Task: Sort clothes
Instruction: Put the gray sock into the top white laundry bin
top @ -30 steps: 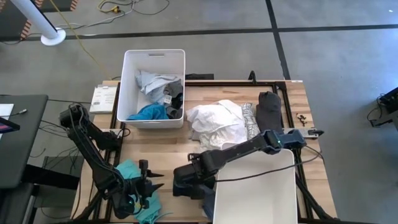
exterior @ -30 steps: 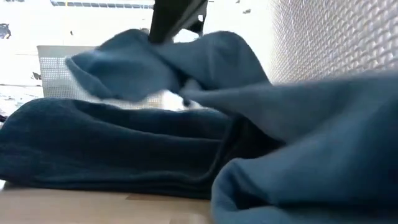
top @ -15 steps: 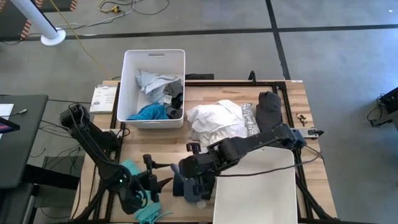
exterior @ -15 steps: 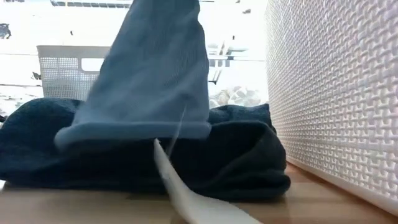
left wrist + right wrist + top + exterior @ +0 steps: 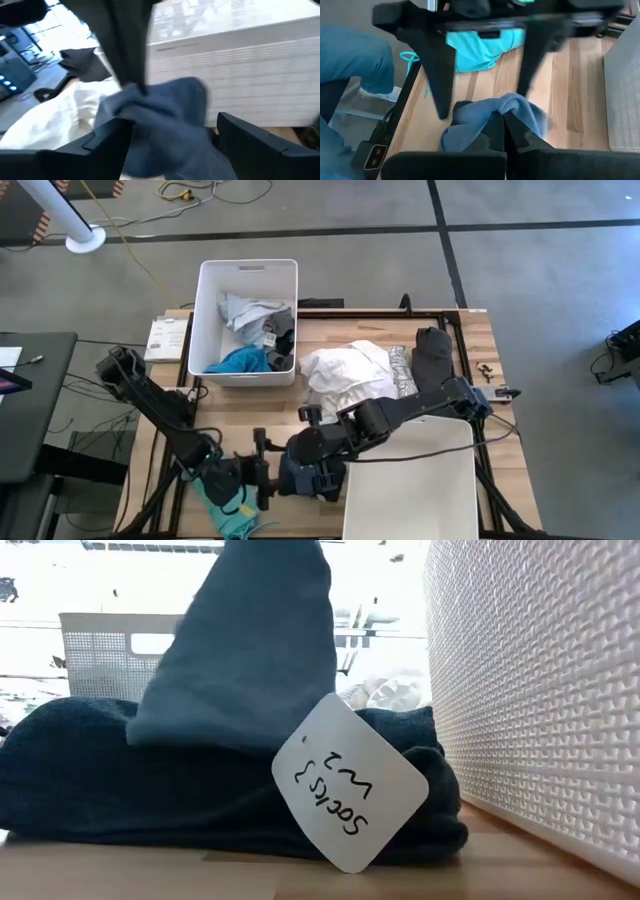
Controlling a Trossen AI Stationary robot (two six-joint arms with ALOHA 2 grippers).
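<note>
The blue sock's upper fold (image 5: 142, 100) is bunched up and folded double, so the blue sock will stay curled over itself when the robot takes it away.
My right gripper (image 5: 503, 125) is shut on a blue sock (image 5: 245, 650) near the table's front edge, left of the near white bin (image 5: 412, 485). A paper tag (image 5: 348, 783) hangs from the sock. A darker blue piece (image 5: 90, 775) lies on the table under it. My left gripper (image 5: 268, 468) is open and points level at the sock from the left. Its fingers (image 5: 107, 145) stand on either side of the blue cloth (image 5: 165, 125). Whether they touch it I cannot tell. A teal garment (image 5: 226, 502) lies under the left arm. My right gripper pinches a bunched upper fold of the blue sock (image 5: 517, 107) between its two shut fingers. It comes slanting down from the table's right. The sock hangs below the fingers. Its lower edge (image 5: 215, 735) is in front of the dark blue piece on the table.
At the far left stands a white bin (image 5: 212, 290) holding several garments. A white garment (image 5: 348, 376), a grey-white patterned one (image 5: 402, 370) and a dark grey one (image 5: 432, 355) lie at the table's middle and right. The near bin's wall (image 5: 530, 690) stands close beside the sock.
My right gripper has risen with the blue sock. The sock has gone from a heap on the table to hanging below the fingers, and its paper tag has swung into view. My left gripper has moved off the teal garment toward the table's right, up to the sock.
</note>
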